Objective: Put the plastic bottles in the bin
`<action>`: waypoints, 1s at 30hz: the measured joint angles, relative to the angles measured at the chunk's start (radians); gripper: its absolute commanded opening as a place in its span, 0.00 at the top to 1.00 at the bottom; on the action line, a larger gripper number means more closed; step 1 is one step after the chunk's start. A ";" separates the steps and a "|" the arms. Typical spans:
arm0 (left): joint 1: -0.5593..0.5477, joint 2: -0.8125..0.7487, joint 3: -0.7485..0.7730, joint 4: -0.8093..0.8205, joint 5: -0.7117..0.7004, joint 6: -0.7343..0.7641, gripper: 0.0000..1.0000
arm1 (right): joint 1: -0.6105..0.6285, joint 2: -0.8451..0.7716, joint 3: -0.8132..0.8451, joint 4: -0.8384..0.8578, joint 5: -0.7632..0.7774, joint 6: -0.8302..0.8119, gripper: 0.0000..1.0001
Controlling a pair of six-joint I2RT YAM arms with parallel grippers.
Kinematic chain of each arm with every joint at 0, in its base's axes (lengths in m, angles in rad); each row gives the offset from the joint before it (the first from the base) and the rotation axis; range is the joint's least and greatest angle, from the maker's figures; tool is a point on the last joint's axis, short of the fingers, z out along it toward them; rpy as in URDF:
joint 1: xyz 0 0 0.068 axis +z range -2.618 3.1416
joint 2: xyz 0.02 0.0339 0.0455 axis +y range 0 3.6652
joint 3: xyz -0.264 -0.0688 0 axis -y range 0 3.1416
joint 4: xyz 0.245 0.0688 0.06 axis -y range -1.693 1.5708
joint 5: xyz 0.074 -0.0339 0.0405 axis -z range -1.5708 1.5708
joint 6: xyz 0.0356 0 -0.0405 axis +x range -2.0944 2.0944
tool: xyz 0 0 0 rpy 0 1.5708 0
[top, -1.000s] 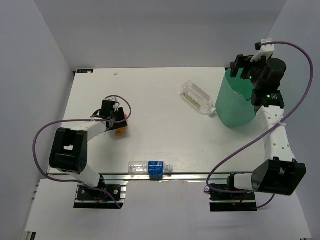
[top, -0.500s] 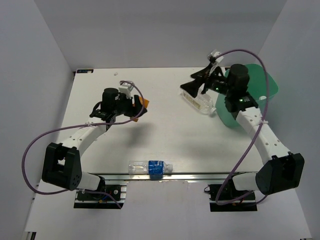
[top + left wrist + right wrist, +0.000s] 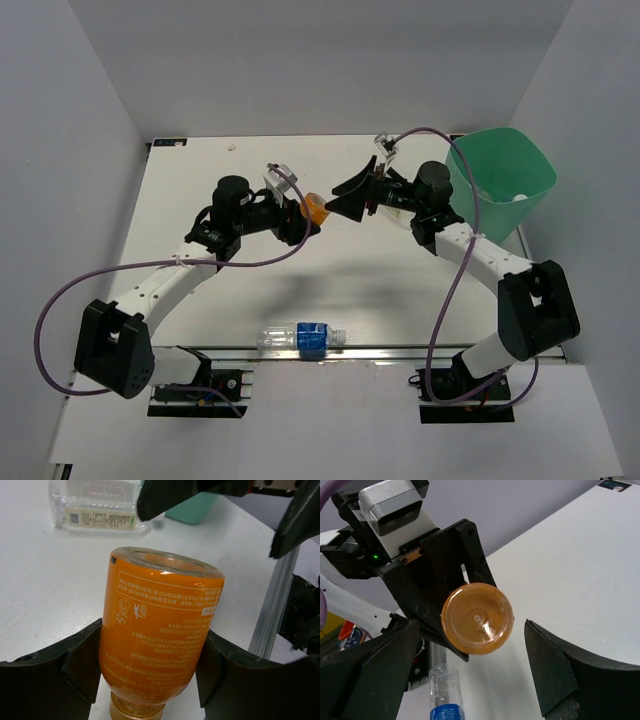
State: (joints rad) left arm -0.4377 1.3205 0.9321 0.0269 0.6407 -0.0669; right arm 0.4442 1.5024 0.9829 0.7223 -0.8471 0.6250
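My right gripper should grab the orange bottle [image 3: 319, 206] by its base and drop it into the mint-green bin [image 3: 502, 182], which stands out of my left gripper's reach.
My left gripper [image 3: 300, 211] is shut on the orange bottle [image 3: 314, 208] and holds it above the middle of the table, base pointing right. In the left wrist view the bottle [image 3: 160, 625] sits between both fingers. My right gripper [image 3: 342, 199] is open and empty, facing the bottle's base [image 3: 477, 617] with its jaws apart on either side, not touching. The mint-green bin [image 3: 500, 190] stands at the back right. A clear bottle with a blue label [image 3: 300, 337] lies at the near edge. A squarish clear bottle [image 3: 95, 505] lies beyond, mostly hidden in the top view.
The aluminium rail [image 3: 330, 350] runs along the table's near edge beside the blue-label bottle [image 3: 445, 700]. Something small and white [image 3: 518, 198] lies inside the bin. Grey walls close in the table on three sides.
My left arm lifted the orange bottle from the left of the table and carried it right to the middle. My right arm swung left from the bin to face it.
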 measured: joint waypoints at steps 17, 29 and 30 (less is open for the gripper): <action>-0.020 -0.019 0.001 -0.007 -0.032 0.002 0.58 | 0.105 0.097 0.076 -0.107 0.040 -0.068 0.82; -0.027 -0.026 0.015 -0.076 -0.203 -0.007 0.02 | 0.025 -0.015 0.077 -0.199 0.159 -0.151 1.00; -0.027 -0.034 0.015 -0.090 -0.242 -0.010 0.02 | -0.011 -0.042 0.082 -0.226 0.178 -0.167 1.00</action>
State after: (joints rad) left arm -0.4644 1.2869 0.9470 -0.0628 0.3985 -0.0772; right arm 0.4332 1.4605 1.0649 0.4961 -0.6693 0.4583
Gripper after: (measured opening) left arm 0.982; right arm 0.702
